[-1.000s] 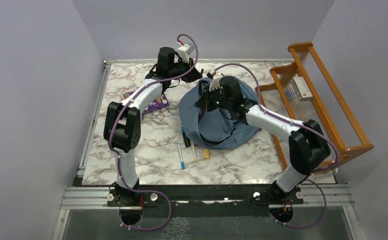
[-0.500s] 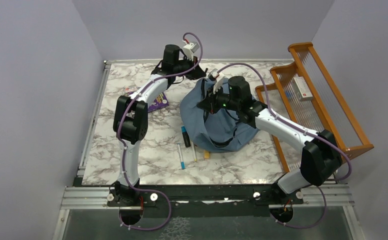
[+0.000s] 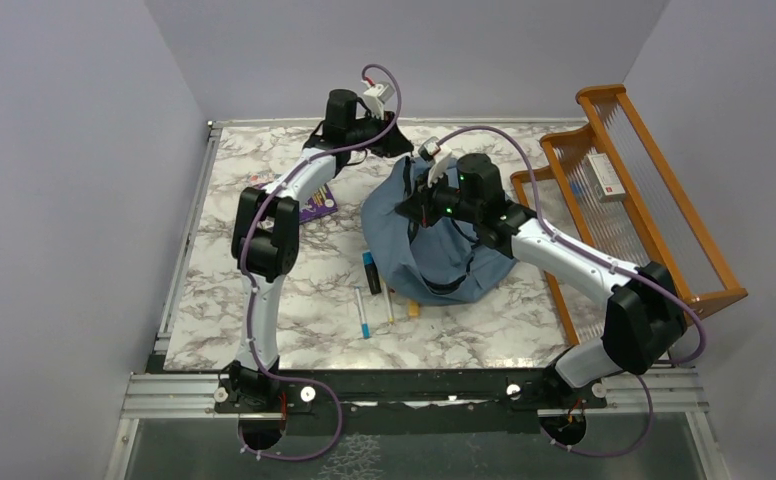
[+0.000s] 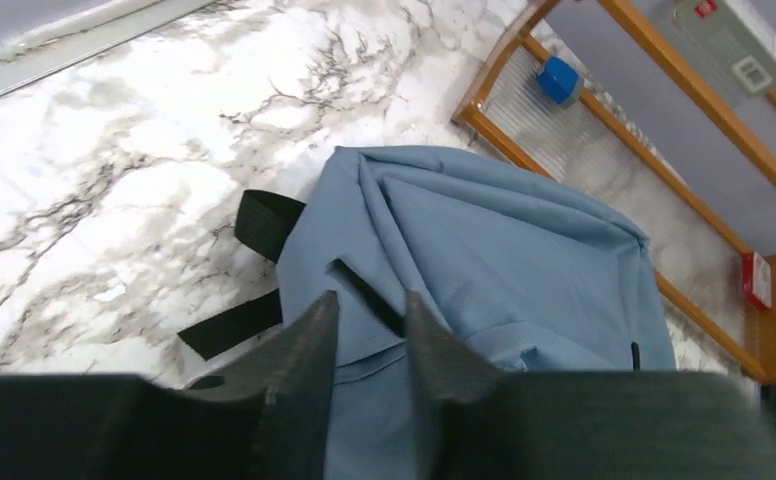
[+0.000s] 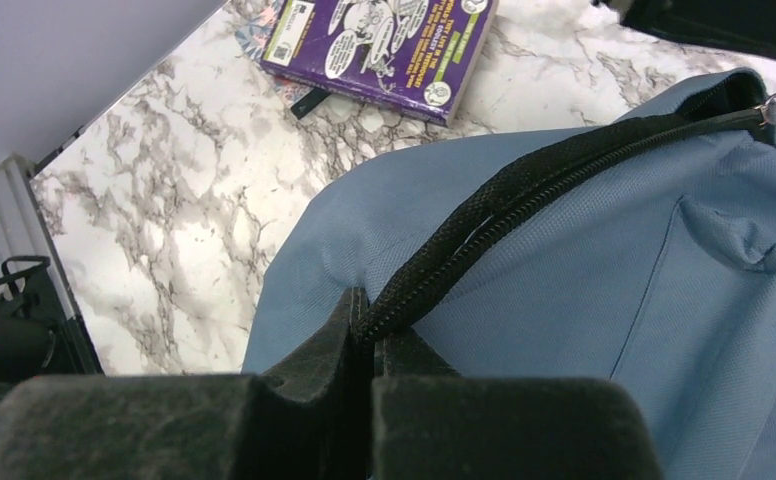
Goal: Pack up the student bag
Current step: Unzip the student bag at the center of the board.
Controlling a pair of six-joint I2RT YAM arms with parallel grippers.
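Observation:
The student bag's opening hangs closed along the black zipper band (image 5: 504, 206). Next, my left gripper moves back while my right gripper folds the zipper band over toward the rack (image 3: 568, 215).
The student bag (image 3: 434, 255) is a dusty-blue fabric backpack lying in the middle of the marble table, with black straps (image 4: 264, 222) trailing off its far end. My right gripper (image 3: 414, 210) reaches in from the right and is shut on the bag's black zipper band (image 5: 524, 185), which runs taut up from the jaws (image 5: 369, 300). My left gripper (image 3: 399, 142) hovers at the bag's far edge. Its fingers (image 4: 309, 345) stand slightly apart (image 4: 369, 295) over the blue fabric (image 4: 504, 240), holding nothing, with a short black tab beside the right fingertip.
A purple book (image 3: 314, 206) (image 5: 384, 45) lies left of the bag. Several pens and markers (image 3: 364, 315) lie on the table in front of it. An orange wooden rack (image 3: 654, 200) (image 4: 664, 90) stands at the right, holding a white box (image 3: 604, 178) and a small blue item (image 4: 561, 78).
My left arm has stretched farther back and its jaws have parted a little. My right gripper has risen a little, pulling the bag's zipper edge with it.

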